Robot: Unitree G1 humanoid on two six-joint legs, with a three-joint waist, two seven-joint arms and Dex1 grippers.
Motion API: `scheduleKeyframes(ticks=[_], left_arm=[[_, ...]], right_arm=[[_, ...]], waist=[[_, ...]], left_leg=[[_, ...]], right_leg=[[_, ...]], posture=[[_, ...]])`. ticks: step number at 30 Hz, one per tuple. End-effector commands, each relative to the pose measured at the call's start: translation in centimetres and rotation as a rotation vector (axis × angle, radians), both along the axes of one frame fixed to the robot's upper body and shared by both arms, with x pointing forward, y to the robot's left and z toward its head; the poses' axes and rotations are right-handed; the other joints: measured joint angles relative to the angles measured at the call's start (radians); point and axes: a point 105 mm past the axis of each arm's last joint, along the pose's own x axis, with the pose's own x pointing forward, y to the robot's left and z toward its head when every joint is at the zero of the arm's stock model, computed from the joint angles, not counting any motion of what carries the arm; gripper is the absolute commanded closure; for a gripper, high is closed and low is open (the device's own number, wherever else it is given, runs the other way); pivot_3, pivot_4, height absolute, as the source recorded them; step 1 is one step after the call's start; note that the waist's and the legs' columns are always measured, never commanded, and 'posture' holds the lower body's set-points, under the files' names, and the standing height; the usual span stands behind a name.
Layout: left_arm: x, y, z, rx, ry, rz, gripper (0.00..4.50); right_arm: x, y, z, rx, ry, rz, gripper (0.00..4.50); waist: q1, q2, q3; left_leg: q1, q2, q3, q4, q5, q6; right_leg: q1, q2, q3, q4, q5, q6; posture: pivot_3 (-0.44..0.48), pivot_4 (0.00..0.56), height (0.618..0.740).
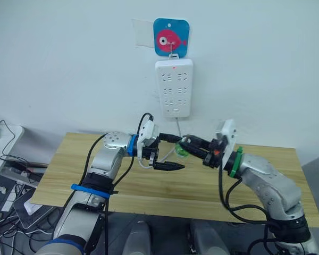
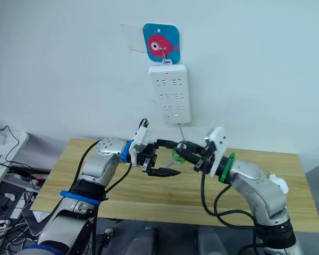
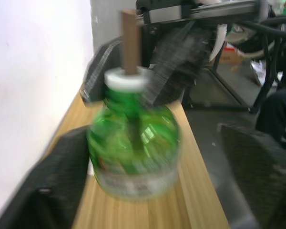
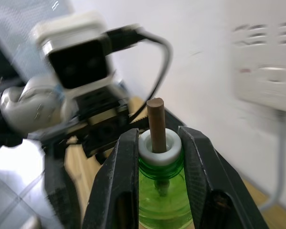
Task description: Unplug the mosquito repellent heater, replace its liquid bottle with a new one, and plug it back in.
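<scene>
The green liquid bottle (image 3: 135,150) has a wick on top of its narrow neck (image 3: 126,95), so it should sit neck-deep in the heater and hold there when I turn the heater over the brown wick.
My right gripper (image 4: 157,139) is shut on the white collar of a green liquid bottle (image 4: 165,194), whose brown wick (image 4: 156,123) stands up, holding it above the wooden table (image 1: 149,187). The bottle (image 1: 181,153) hangs between the spread fingers of my left gripper (image 1: 177,153), which is open around its body; one finger (image 3: 47,191) is close to the glass, the other (image 3: 257,171) stands well off. The white power strip (image 1: 174,87) hangs on the wall above, its sockets bare. A small white rounded unit, the mosquito repellent heater (image 2: 278,184), peeks out on the table behind my right elbow.
A blue hook card with a pink fish (image 1: 171,37) holds the strip, and its white cord (image 1: 178,127) drops behind the grippers. Cables and devices (image 1: 5,175) crowd the floor and shelf to the left of the table.
</scene>
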Motion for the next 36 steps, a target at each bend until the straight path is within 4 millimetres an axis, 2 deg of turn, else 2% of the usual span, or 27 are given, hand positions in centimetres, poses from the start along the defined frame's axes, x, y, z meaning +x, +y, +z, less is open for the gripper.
scheduleKeyframes(ticks=[1,5,10,23,35,36], left_arm=[[0.4,-0.3,2.1,-0.099,-0.084,0.043,0.0],[1.4,-1.7,3.7,-0.214,-0.165,0.143,0.0],[1.4,-3.2,4.3,-0.285,-0.215,0.194,0.0],[1.9,-5.3,5.0,-0.361,-0.272,0.274,0.0],[2.0,-5.9,5.5,-0.406,-0.273,0.296,0.0],[2.0,-6.0,5.5,-0.408,-0.273,0.293,0.19]], right_arm=[[0.8,-2.9,2.2,0.2,0.063,-0.18,3.64],[1.3,-5.2,3.2,0.485,0.185,-0.299,3.64],[1.5,-5.8,4.6,0.753,0.296,-0.337,3.64],[0.8,-3.6,5.5,0.78,0.387,-0.249,3.64],[0.7,-3.1,5.8,0.783,0.399,-0.228,3.64],[0.7,-3.1,5.8,0.783,0.4,-0.227,3.64]], waist=[[0.001,0.0,0.0],[0.002,0.0,-0.001],[-0.009,0.0,-0.002],[-0.024,0.0,-0.006],[-0.024,0.0,-0.006],[-0.024,0.0,-0.006]], left_leg=[[0.0,0.0,0.0,0.0,0.0,0.0],[-0.001,0.0,0.0,0.0,0.0,0.0],[-0.001,-0.001,0.001,0.0,0.0,0.0],[-0.001,-0.001,0.002,0.0,0.0,0.0],[-0.001,-0.001,0.002,0.0,0.0,0.0],[-0.001,-0.001,0.002,0.0,0.0,0.0]], right_leg=[[0.0,0.0,0.0,0.0,0.0,0.0],[0.0,-0.001,0.0,0.0,0.0,0.0],[-0.001,-0.001,0.001,0.0,0.0,0.0],[-0.001,0.0,0.002,0.0,0.0,0.0],[-0.001,0.0,0.002,0.0,0.0,0.0],[-0.001,0.0,0.002,0.0,0.0,0.0]], posture=[[0.006,0.152,0.74],[-0.013,0.139,0.74],[-0.024,0.122,0.74],[-0.017,0.13,0.74],[-0.027,0.136,0.74],[-0.027,0.136,0.74]])
